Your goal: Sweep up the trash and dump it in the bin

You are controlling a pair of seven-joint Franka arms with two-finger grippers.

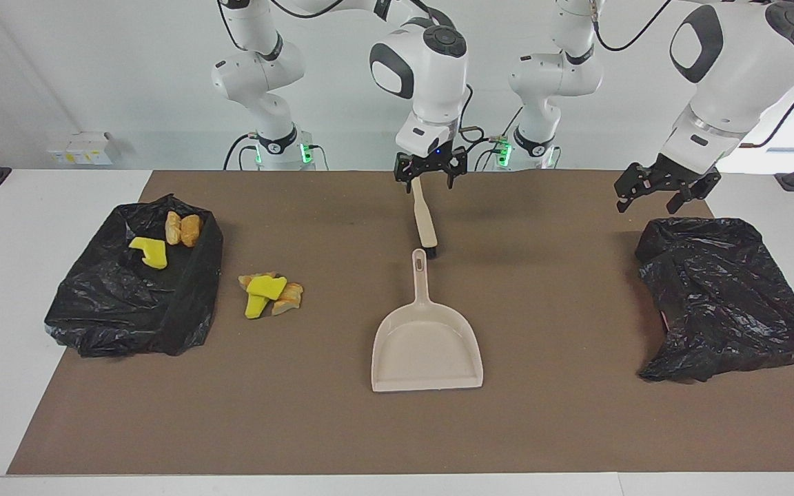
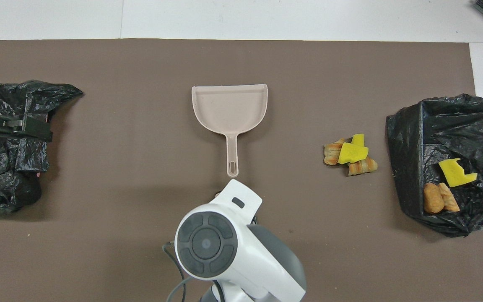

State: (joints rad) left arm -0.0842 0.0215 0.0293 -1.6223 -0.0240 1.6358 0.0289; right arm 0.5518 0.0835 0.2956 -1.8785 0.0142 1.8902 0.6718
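My right gripper is open and still well above the beige brush [image 1: 418, 191], so it should keep going down toward the robot-side end and close there.
A pile of yellow and orange-brown trash [image 1: 269, 293] [image 2: 350, 156] lies on the brown mat beside the bin [image 1: 190, 310] [image 2: 405, 167], a black-bag-lined box at the right arm's end that holds a few more pieces. The beige dustpan [image 1: 426, 344] [image 2: 229, 107] lies flat mid-mat, handle toward the robots, with nothing holding it. A beige brush [image 1: 424, 220] lies nearer to the robots than that handle. My right gripper [image 1: 429, 179] hangs open, raised over the brush's robot-side end; in the overhead view its own wrist hides it. My left gripper [image 1: 666, 196] [image 2: 32, 128] waits open over the other black bag.
A crumpled black bag [image 1: 728, 296] [image 2: 6, 167] sits at the left arm's end of the table. The brown mat [image 1: 576, 427] covers most of the white table.
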